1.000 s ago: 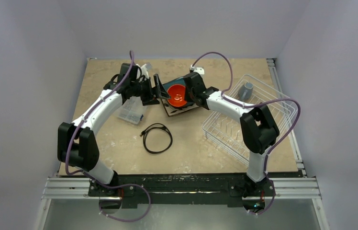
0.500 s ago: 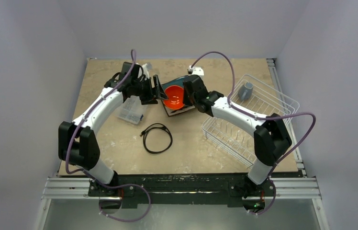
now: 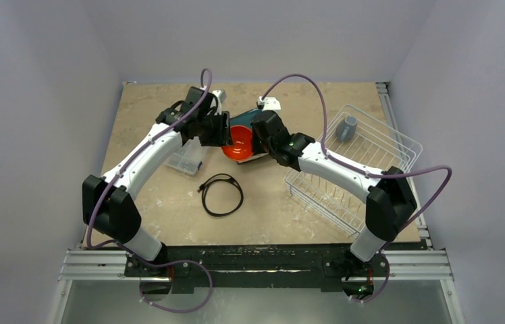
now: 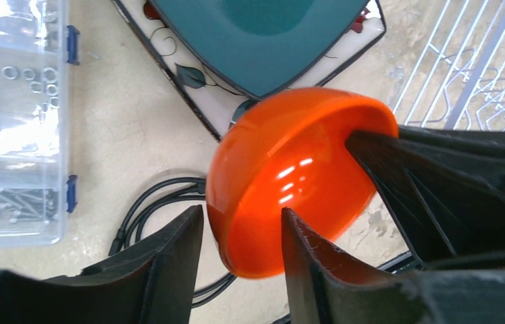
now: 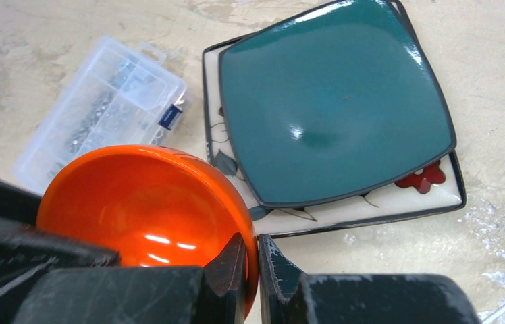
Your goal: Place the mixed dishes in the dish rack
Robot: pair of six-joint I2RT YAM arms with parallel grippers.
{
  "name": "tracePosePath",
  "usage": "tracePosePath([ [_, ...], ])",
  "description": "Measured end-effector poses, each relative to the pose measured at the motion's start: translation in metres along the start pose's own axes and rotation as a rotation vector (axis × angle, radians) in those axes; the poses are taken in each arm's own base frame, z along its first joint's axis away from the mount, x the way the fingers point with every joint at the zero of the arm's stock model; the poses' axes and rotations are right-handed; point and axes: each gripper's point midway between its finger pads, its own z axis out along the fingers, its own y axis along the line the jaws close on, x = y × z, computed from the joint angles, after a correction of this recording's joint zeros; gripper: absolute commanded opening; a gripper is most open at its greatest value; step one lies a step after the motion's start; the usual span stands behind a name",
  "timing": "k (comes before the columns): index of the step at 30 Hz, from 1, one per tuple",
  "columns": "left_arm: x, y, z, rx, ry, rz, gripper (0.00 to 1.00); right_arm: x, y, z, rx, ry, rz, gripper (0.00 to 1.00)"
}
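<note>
The orange bowl's rim alone is pinched by my right gripper, so my left gripper should hold the bowl while my right gripper takes hold of the bowl's rim and base.
The orange bowl is tilted in the air over the near left corner of the stacked plates. My right gripper is shut on its rim. My left gripper is open, its fingers straddling the opposite rim of the bowl, the left finger clear of it. The dark teal squarish plate lies on the dark-rimmed patterned plate. The grey-blue mug stands in the white wire dish rack. The pale mint plate is not in view.
A clear plastic compartment box lies left of the plates, under the left arm. A black coiled cable lies near of the bowl. The rack's wires show at the right of the left wrist view.
The right gripper has lifted the bowl off the teal plate and carried it a little left and nearer. The left gripper has moved right, up to the bowl's rim.
</note>
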Motion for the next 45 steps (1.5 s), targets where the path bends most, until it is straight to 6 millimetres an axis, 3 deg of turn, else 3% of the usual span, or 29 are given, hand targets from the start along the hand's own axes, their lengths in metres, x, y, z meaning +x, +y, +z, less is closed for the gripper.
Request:
tracePosePath([
  [6,-0.002,0.007,-0.004,-0.05,-0.006,0.028,0.32,-0.004,0.013,-0.015,-0.036,-0.016,-0.007,0.05],
  [12,0.004,0.008,-0.004,-0.059,0.012,0.052,0.11,-0.007,0.014,-0.025,-0.036,-0.025,-0.012,0.19],
  [15,0.005,0.004,-0.004,-0.038,0.018,0.057,0.0,-0.014,0.013,-0.032,-0.034,-0.043,-0.002,0.41],
  [22,0.006,-0.029,-0.011,0.167,0.005,0.065,0.0,-0.023,0.008,-0.063,-0.074,-0.077,0.013,0.95],
  [23,0.006,-0.035,-0.012,0.208,0.004,0.062,0.0,-0.024,0.009,-0.068,-0.09,-0.077,0.011,0.98],
  [25,0.005,-0.05,-0.013,0.33,0.005,0.038,0.0,-0.026,0.011,-0.078,-0.13,-0.079,0.01,0.99],
  [30,0.004,-0.067,-0.017,0.497,0.014,-0.013,0.0,-0.027,0.014,-0.114,-0.262,-0.088,0.03,0.99],
  [36,0.004,-0.085,-0.023,0.631,0.016,-0.025,0.0,-0.046,0.008,-0.15,-0.376,-0.164,0.122,0.99],
  [45,0.002,-0.093,-0.026,0.682,0.007,-0.023,0.0,-0.031,0.01,-0.141,-0.492,-0.106,0.249,0.98],
])
